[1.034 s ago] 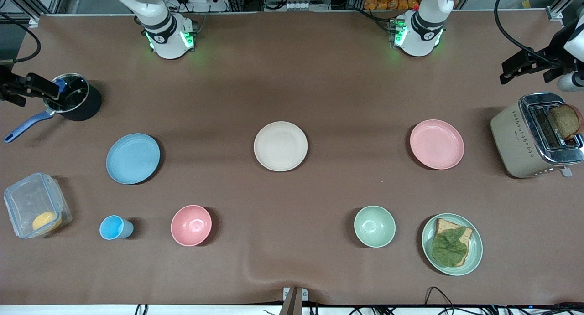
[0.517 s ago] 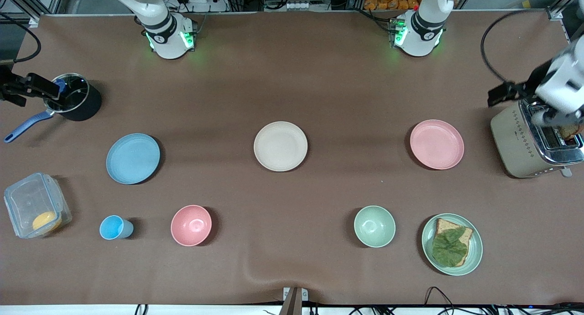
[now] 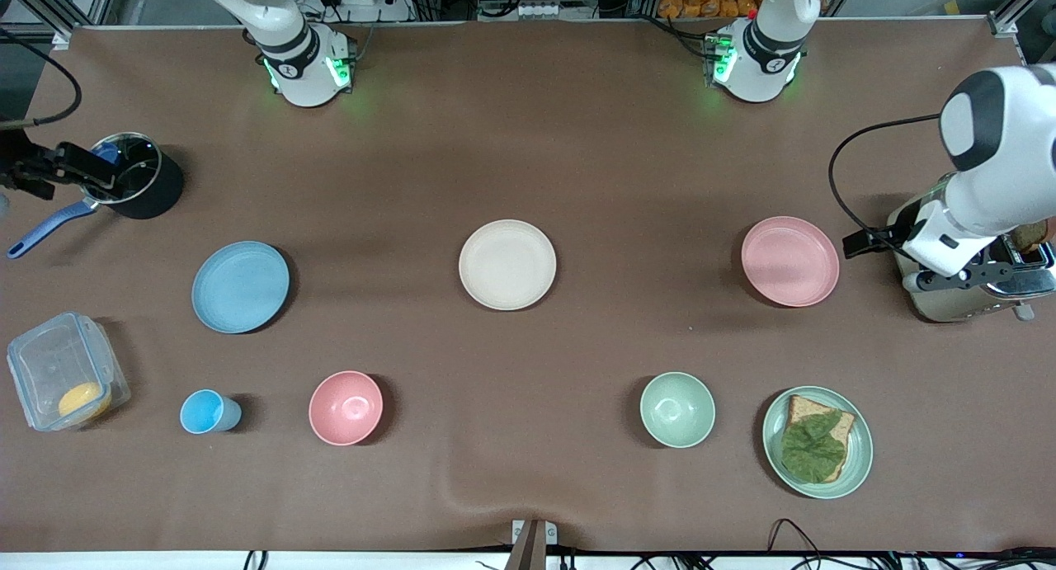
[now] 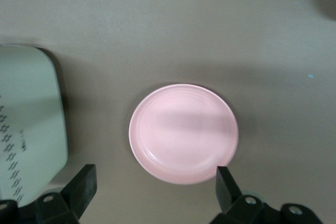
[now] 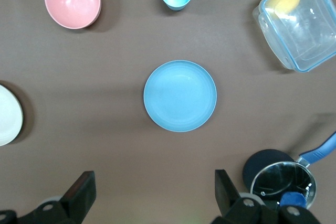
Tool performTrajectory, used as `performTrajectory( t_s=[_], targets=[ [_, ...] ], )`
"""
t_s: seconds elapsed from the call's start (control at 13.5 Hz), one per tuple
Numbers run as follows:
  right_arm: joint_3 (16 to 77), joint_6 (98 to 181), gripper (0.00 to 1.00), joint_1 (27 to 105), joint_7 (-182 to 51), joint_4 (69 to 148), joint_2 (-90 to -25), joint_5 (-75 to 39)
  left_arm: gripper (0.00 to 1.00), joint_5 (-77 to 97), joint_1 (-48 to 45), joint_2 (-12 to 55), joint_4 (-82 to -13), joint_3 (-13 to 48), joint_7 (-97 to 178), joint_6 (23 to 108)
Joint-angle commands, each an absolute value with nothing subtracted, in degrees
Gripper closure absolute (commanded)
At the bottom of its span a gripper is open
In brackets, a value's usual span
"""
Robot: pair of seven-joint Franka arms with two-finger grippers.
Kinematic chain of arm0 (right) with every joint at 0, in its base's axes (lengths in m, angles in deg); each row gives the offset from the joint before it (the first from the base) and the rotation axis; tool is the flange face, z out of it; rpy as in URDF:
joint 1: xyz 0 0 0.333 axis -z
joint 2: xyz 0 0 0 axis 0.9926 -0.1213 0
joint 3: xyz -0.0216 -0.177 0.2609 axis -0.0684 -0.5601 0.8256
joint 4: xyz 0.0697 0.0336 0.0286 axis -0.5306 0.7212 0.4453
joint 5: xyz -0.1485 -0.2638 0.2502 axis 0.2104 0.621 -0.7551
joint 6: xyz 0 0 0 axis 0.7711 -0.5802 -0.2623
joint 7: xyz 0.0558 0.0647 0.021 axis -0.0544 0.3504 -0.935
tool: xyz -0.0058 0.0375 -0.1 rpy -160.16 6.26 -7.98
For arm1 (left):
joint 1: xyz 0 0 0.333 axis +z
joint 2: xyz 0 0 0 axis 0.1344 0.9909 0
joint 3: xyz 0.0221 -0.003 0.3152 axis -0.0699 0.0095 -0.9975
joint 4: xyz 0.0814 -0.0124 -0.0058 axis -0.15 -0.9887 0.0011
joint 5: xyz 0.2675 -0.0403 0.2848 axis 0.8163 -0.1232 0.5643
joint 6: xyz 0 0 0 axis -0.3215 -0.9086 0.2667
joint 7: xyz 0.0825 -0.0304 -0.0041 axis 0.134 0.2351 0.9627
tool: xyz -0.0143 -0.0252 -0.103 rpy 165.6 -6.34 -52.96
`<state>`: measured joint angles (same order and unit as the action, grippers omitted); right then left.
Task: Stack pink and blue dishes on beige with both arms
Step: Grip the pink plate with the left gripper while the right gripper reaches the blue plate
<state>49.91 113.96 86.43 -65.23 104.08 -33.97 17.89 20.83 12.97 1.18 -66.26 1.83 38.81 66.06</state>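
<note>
The pink plate [image 3: 789, 261] looks about the same width as the round beige plate [image 3: 507, 264]. The pink plate will therefore cover nearly all of it when I stack them.
The pale pink plate [image 3: 789, 261] lies flat toward the left arm's end of the table. The light blue plate [image 3: 240, 287] lies toward the right arm's end, and the beige plate [image 3: 507, 265] lies between them. My left gripper [image 3: 978, 275] hangs over the toaster's edge beside the pink plate. In the left wrist view it [image 4: 155, 177] is open and empty, with the pink plate [image 4: 183, 133] just past its fingertips. My right gripper [image 3: 58, 167] hovers by the black pot. It [image 5: 153, 179] is open and empty too, apart from the blue plate [image 5: 180, 96].
A toaster [image 3: 940, 302] sits under the left hand and a black pot [image 3: 140, 182] next to the right hand. Nearer the front camera are a clear container [image 3: 62, 372], blue cup [image 3: 206, 412], pink bowl [image 3: 346, 407], mint bowl [image 3: 677, 409] and a mint plate [image 3: 860, 454] carrying bread.
The left arm has swung in from the table's end and now hangs over the toaster beside the pink plate. The right gripper has barely shifted. No plate has moved.
</note>
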Motion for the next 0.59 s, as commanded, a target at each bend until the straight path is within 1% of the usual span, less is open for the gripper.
performTrajectory(
  t_s=[0.0, 0.3, 0.52],
  targets=[
    [49.8, 117.9, 0.00, 87.6, -65.6, 105.1, -38.5, 17.9, 0.00, 22.2, 16.8, 4.5, -69.2, 2.6, 37.4, 71.0],
    [49.8, 123.1, 0.00, 89.8, -65.6, 105.1, -47.5, 17.9, 0.00, 22.1, 20.5, 12.0, -69.2, 2.7, 33.5, 74.2],
    [49.8, 129.7, 0.00, 91.3, -65.6, 105.3, -54.1, 19.5, 0.00, 21.3, 21.3, 17.6, -69.0, 2.7, 33.4, 77.2]
  ],
)
